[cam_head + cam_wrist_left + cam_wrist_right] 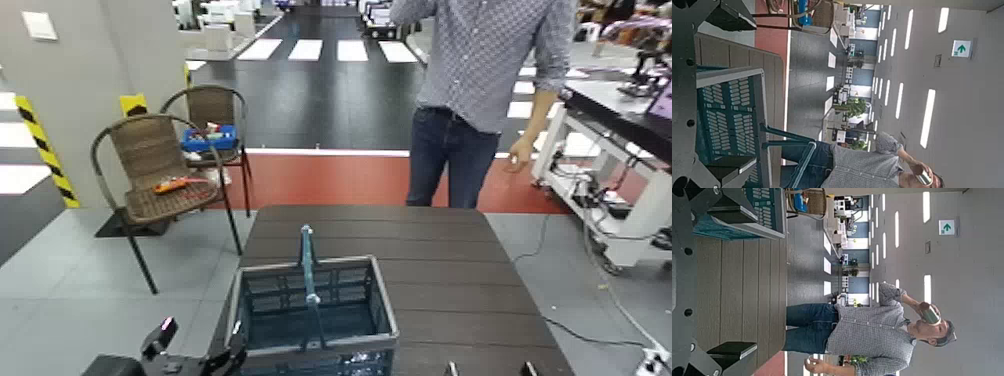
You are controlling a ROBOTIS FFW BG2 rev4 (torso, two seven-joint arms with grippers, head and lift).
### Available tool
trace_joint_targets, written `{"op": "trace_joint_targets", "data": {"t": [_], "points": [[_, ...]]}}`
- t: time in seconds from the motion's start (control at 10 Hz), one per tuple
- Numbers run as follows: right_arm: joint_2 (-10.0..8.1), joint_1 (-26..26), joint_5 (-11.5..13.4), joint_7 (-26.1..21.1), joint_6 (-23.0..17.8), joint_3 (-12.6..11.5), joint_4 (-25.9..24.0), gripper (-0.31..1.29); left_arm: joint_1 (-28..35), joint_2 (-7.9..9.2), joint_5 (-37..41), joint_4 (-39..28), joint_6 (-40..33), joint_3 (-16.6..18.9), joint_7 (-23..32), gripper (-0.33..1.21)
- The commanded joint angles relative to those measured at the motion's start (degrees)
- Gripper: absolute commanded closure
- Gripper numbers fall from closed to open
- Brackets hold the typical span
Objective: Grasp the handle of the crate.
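The handle's legs go down to the crate's grey rim. The whole crate (315,312) will therefore come along when I pull the handle toward me.
The dark teal-blue crate (310,318) with lattice sides and a grey rim stands on the near part of the dark wooden table (440,260). Its thin light-teal handle (307,268) stands upright across the middle. My left gripper (198,346) is open and empty, low beside the crate's near left corner. In the left wrist view the crate (727,117) and the handle (801,160) lie just beyond the gripper (746,94). My right gripper (490,369) is open and empty at the table's front edge, right of the crate (754,207).
A person (480,90) in a checked shirt and jeans stands just past the table's far edge. Two wicker chairs (155,170) stand at the left, one bearing a small bright-blue box (210,137). A white workbench (610,120) with cables stands at the right.
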Motion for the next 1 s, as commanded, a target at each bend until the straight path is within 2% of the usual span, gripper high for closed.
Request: {"op": "trace_joint_targets", "data": {"t": [0.1,0.4,0.5,0.6,0.8,1.0], "points": [[-0.1,-0.2,-0.1,0.3,0.1,0.0,0.0,0.16,-0.4,0.01,0.5,0.1,-0.1,0.3,-0.4,0.1],[-0.1,-0.3,-0.1,0.5,0.4,0.1,0.0,0.16,-1.3,0.01,3.0,0.1,1.0,1.1,-1.2,0.11],[-0.1,-0.4,-0.2,0.8,0.4,0.0,0.1,0.16,-2.6,0.01,6.4,-0.6,6.5,2.4,-2.9,0.11],[-0.1,-0.5,-0.4,0.8,0.4,0.0,0.2,0.16,-4.6,0.98,10.0,-2.5,14.2,3.5,-3.8,0.11],[-0.1,-0.8,-0.4,1.1,0.8,0.2,0.4,0.16,-10.3,4.76,22.2,-3.5,27.1,3.7,-7.0,0.11],[-0.1,-1.0,-0.8,1.2,0.8,0.3,0.7,0.16,-15.0,6.16,31.3,-2.8,36.7,4.0,-8.2,0.1]]}}
